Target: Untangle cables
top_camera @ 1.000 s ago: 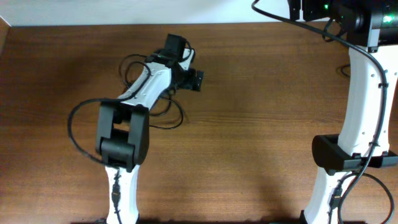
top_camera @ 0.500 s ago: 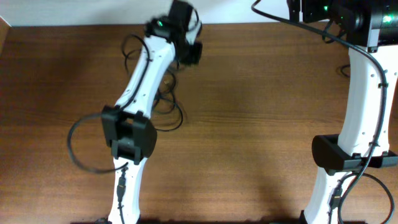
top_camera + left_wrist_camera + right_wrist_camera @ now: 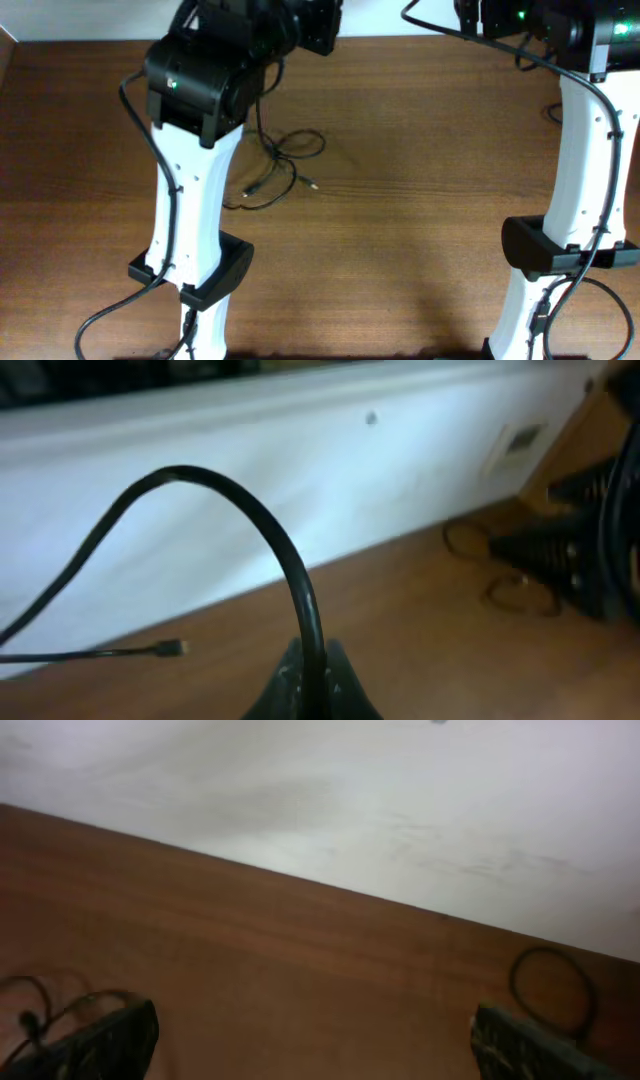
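Observation:
My right gripper should move off the clear wood (image 3: 420, 112) under it, back toward the small cable loop (image 3: 553, 113), as my left gripper's black cable must go on that wood.
Thin black cables (image 3: 285, 160) lie in loose crossing loops on the wooden table left of centre, with small plugs (image 3: 312, 184) at their ends. One strand (image 3: 259, 110) rises from the pile toward my raised left arm. In the left wrist view my left gripper (image 3: 312, 652) is shut on a black cable (image 3: 262, 520), which arches up and away to the left. A plug end (image 3: 170, 649) hangs in the air at the left. My right gripper (image 3: 315, 1042) stands wide open above bare wood with nothing between its fingers (image 3: 105, 1038).
A white wall (image 3: 300, 480) runs along the table's far edge. The left arm's base (image 3: 192, 275) and the right arm's column (image 3: 575, 200) stand at the front. A small cable loop (image 3: 548, 982) lies at the right near the back edge.
My left gripper has shut on a cable and risen toward the back of the table, drawing that strand up out of the pile. The right arm has not moved.

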Available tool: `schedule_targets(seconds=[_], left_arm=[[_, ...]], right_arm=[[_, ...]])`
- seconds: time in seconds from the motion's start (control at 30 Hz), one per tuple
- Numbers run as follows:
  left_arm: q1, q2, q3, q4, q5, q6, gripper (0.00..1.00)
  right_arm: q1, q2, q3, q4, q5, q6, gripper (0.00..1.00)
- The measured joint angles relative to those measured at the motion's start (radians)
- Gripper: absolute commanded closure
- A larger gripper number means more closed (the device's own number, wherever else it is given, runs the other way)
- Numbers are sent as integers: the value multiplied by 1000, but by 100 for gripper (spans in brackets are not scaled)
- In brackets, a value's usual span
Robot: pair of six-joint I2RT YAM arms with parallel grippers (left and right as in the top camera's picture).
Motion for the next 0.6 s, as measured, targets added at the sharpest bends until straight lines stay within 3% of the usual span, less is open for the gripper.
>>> schedule_targets(seconds=[0.1, 0.27, 0.5, 0.6], left_arm=[[2, -66, 0, 28, -205, 24, 100], [2, -145, -1, 131, -331, 73, 100], [13, -177, -13, 102, -590, 175, 100], [100, -188, -150, 42, -756, 187, 100]], right_arm=[[0, 17, -54, 9, -20, 0, 1], [0, 18, -56, 16, -20, 0, 1], [0, 18, -56, 8, -20, 0, 1], [0, 18, -56, 5, -20, 0, 1]])
